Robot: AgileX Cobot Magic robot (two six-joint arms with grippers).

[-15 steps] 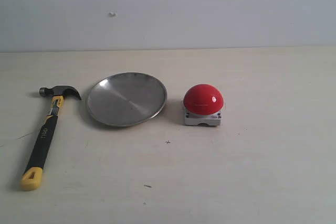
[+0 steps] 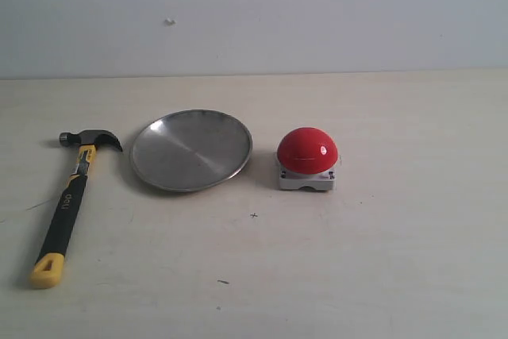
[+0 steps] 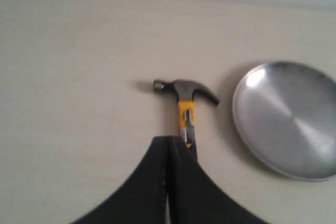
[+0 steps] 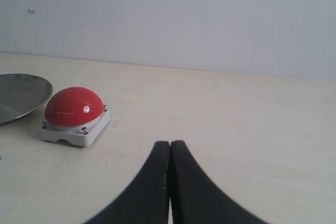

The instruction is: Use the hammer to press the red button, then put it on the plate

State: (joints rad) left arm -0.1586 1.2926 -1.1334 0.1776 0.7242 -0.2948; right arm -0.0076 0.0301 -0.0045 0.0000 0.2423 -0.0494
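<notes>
The hammer's handle (image 2: pixel 65 212) is lined up with the robot's left gripper and clear of the plate, so the left gripper keeps going to the yellow neck (image 2: pixel 86 157) until its fingers straddle that neck.
The hammer (image 2: pixel 70 196) lies flat on the table at the left, its dark head (image 2: pixel 91 139) away from the camera and its yellow butt end nearest. The silver plate (image 2: pixel 191 150) sits to its right, and the red button (image 2: pixel 306 150) on its grey-white base stands right of the plate. Neither gripper shows in the exterior view. In the left wrist view my left gripper (image 3: pixel 168 139) is shut and empty, above the hammer (image 3: pixel 185 103), whose handle it hides; the plate (image 3: pixel 287 119) lies beside it. My right gripper (image 4: pixel 170 144) is shut and empty, apart from the button (image 4: pixel 73 108).
The pale table (image 2: pixel 381 260) ends at a plain grey-white wall (image 2: pixel 317 13) behind the objects. A small cross mark (image 2: pixel 254 214) and a few dark specks lie on the table in front of the plate.
</notes>
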